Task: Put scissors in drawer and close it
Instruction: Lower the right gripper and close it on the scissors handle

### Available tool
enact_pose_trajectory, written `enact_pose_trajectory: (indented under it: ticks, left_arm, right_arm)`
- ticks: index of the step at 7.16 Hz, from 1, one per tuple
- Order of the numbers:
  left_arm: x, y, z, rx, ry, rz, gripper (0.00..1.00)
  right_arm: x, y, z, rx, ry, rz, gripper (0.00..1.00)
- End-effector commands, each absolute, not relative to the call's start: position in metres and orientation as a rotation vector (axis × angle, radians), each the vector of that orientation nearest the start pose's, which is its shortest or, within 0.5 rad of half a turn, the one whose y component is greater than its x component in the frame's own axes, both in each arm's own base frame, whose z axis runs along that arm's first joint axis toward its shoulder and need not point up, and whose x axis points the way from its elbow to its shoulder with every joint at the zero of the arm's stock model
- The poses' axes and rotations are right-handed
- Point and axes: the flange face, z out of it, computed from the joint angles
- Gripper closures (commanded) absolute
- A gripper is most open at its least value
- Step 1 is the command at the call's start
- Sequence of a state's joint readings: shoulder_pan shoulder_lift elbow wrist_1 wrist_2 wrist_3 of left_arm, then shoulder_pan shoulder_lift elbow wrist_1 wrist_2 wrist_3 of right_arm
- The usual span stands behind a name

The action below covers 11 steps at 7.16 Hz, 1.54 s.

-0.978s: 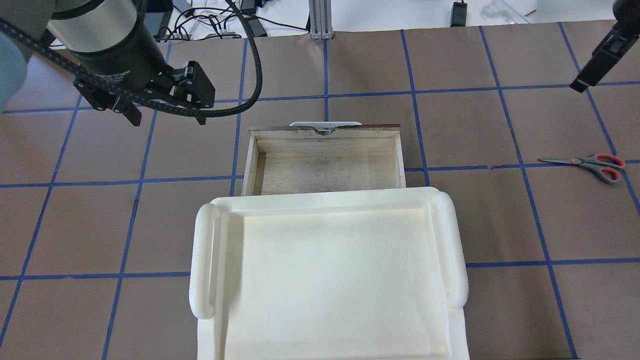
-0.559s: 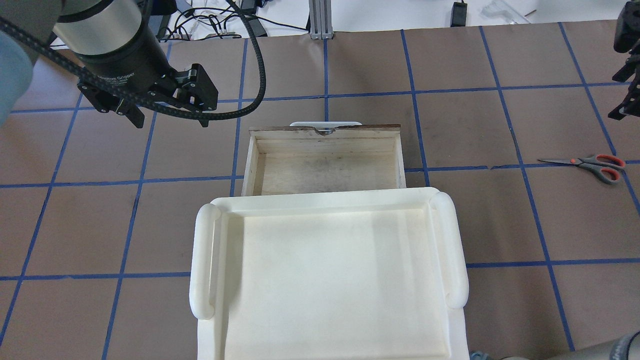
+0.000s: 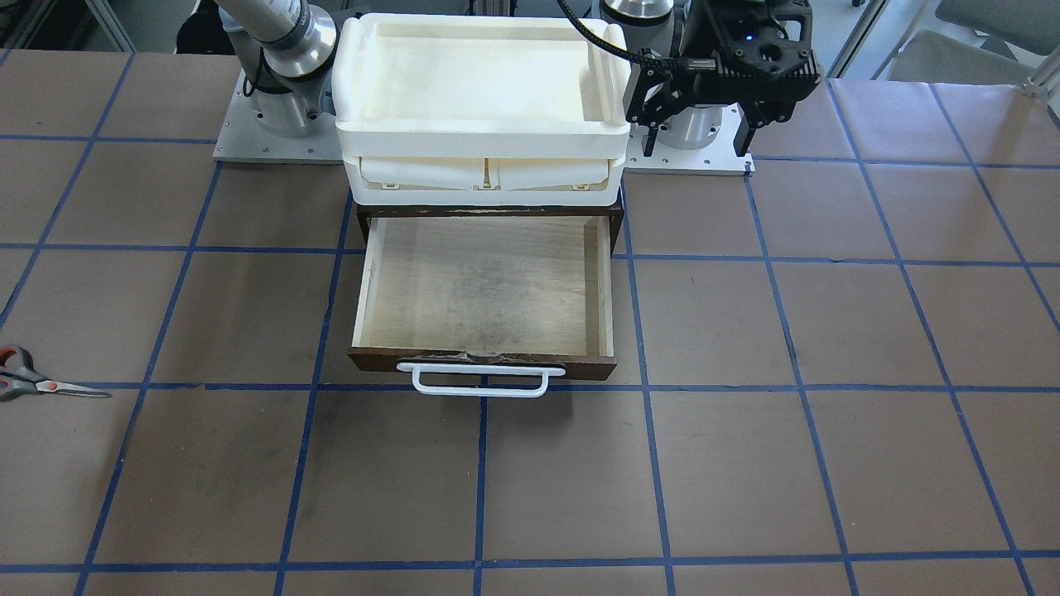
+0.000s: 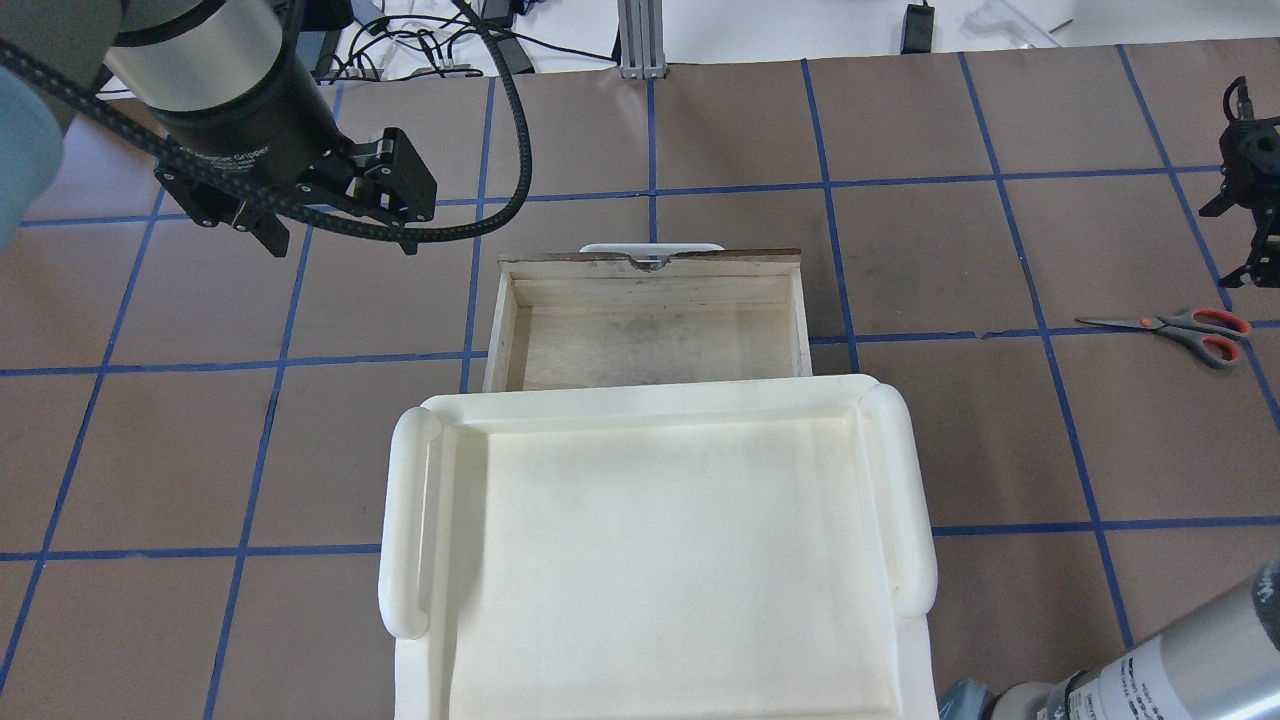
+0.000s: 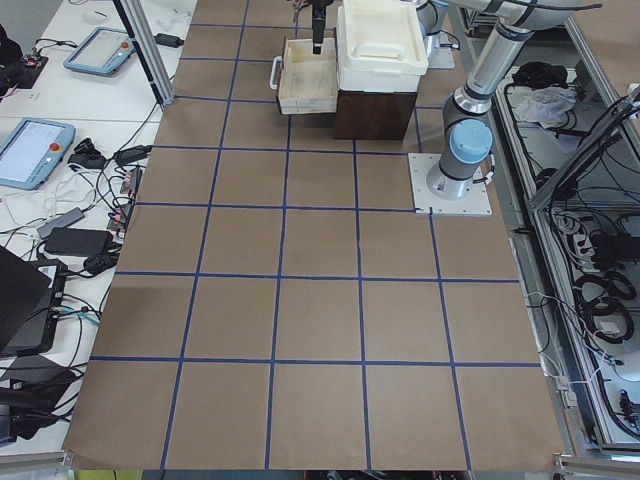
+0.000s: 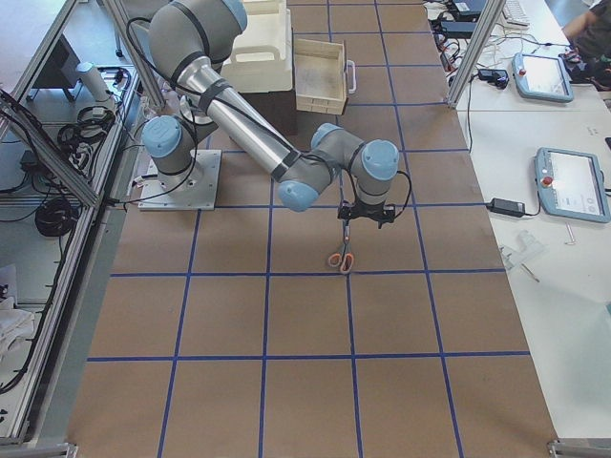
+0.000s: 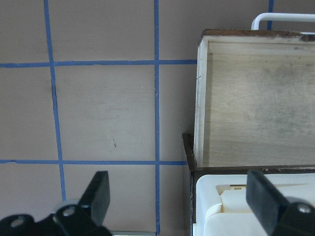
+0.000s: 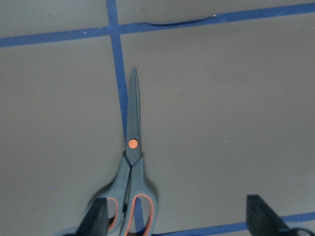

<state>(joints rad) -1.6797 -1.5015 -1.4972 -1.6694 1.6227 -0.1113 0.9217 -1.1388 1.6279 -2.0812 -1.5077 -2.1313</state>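
I see the blades (image 3: 78,389) lying closed over each other, so the scissors (image 3: 38,382) will stay shut and point straight out when I lift them by their handles.
The scissors (image 4: 1185,329) lie flat on the table at the far right, handles pointing right; they also show in the front view (image 3: 33,377) and the right wrist view (image 8: 131,167). My right gripper (image 4: 1240,232) hovers just beyond them, open and empty; in the wrist view (image 8: 179,216) the handles lie by its left finger. The wooden drawer (image 4: 800,320) is pulled open and empty, white bar handle (image 3: 480,382) on the far side. My left gripper (image 4: 330,215) is open and empty, above the table left of the drawer (image 7: 199,98).
A cream-white plastic tray unit (image 4: 410,520) sits on top of the drawer's dark cabinet, close to the robot. Blue tape lines grid the brown table. Cables and tablets lie beyond the table's far edge.
My right gripper has come down and nearer, from the far right corner to just beyond the scissors. The left gripper has barely shifted. Scissors and drawer have not moved.
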Motion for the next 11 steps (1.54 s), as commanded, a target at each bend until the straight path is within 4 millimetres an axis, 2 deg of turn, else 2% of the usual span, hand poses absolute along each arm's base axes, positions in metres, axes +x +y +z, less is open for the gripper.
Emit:
enact_pose_trajectory:
  ticks: [1,2,3,5,10,11]
  left_arm:
    - [-0.177,-0.445,0.549,-0.007,3.091,-0.08,0.0]
    - [-0.177,-0.445,0.549,-0.004,3.091,-0.08,0.0]
    - [-0.177,-0.444,0.549,-0.007,3.092,-0.078,0.0]
    - [-0.177,-0.444,0.548,-0.006,3.09,-0.073,0.0]
    - [-0.177,-0.442,0.549,-0.004,3.09,-0.073,0.0]
    - [-0.177,-0.442,0.549,-0.004,3.089,-0.073,0.0]
  right_arm:
    - [-0.259,-0.566,0.218,-2.184,2.292,-0.1,0.0]
    - [-0.259,-0.565,0.195,-2.262,2.22,-0.101,0.0]
    - [-0.258,-0.566,0.189,-2.293,2.172,-0.11,0.0]
    - [-0.263,-0.564,0.187,-2.322,2.133,-0.104,0.0]
    - [-0.269,-0.555,0.177,-2.234,2.174,-0.076,0.01]
    - [-0.269,-0.555,0.177,-2.219,2.192,-0.074,0.04]
